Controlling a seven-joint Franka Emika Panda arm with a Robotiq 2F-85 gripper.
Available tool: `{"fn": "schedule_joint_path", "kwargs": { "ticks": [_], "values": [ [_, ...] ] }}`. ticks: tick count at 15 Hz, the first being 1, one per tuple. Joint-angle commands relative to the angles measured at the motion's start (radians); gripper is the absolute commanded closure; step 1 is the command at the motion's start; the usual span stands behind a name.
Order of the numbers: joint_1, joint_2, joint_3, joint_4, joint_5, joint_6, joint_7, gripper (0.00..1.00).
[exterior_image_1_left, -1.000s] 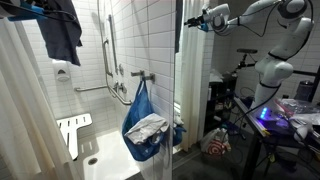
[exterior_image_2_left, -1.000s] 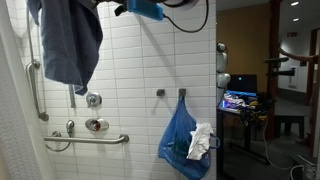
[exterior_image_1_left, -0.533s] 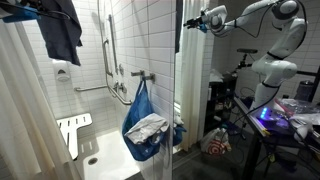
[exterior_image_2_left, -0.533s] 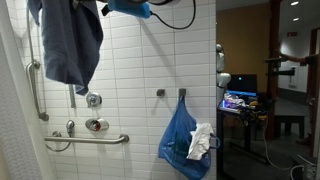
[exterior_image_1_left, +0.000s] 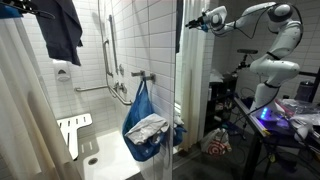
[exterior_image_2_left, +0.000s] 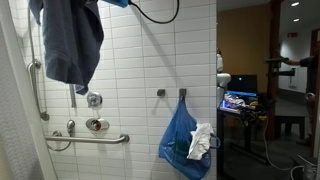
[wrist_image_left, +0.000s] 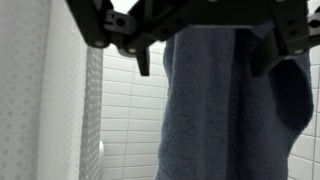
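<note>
The dark blue towel's edge lies short of a finger of my open gripper, so I should lean my gripper farther over the towel's folds before closing.
A dark blue towel hangs high in the tiled shower, in both exterior views. In the wrist view the towel fills the space past my gripper, which enters from the top. Its two black fingers stand wide apart and open, with nothing clasped between them. In an exterior view only the gripper's blue underside and its cable show at the top edge, just right of the towel. The white arm reaches in over the stall wall.
A blue bag holding white cloth hangs from a wall hook. Grab bars and shower valves sit below the towel. A white fold-down seat and the shower curtain flank the stall. A desk with a monitor stands outside.
The gripper has slid left along the top of the stall toward the towel, now nearly out of the exterior view. It has stayed open. The towel and bag have not moved.
</note>
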Motion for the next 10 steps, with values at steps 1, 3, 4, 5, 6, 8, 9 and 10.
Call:
{"fn": "schedule_joint_path", "kwargs": {
  "ticks": [1, 3, 4, 5, 6, 8, 9, 10],
  "values": [
    [-0.002, -0.001, 0.001, 0.001, 0.0, -0.002, 0.003, 0.0],
    [-0.005, -0.001, 0.0, 0.001, 0.0, -0.002, 0.003, 0.0],
    [-0.007, 0.0, 0.0, 0.001, 0.0, -0.002, 0.003, 0.0],
    [-0.008, 0.0, 0.0, 0.001, 0.0, -0.002, 0.003, 0.0],
    [-0.008, 0.0, 0.001, 0.001, 0.0, -0.002, 0.003, 0.0],
    [-0.008, 0.0, 0.001, 0.001, 0.0, -0.002, 0.003, 0.0],
    [-0.008, 0.0, 0.001, 0.001, 0.0, -0.002, 0.003, 0.0],
    [-0.008, 0.0, 0.001, 0.001, 0.0, -0.002, 0.004, 0.0]
  ]
}}
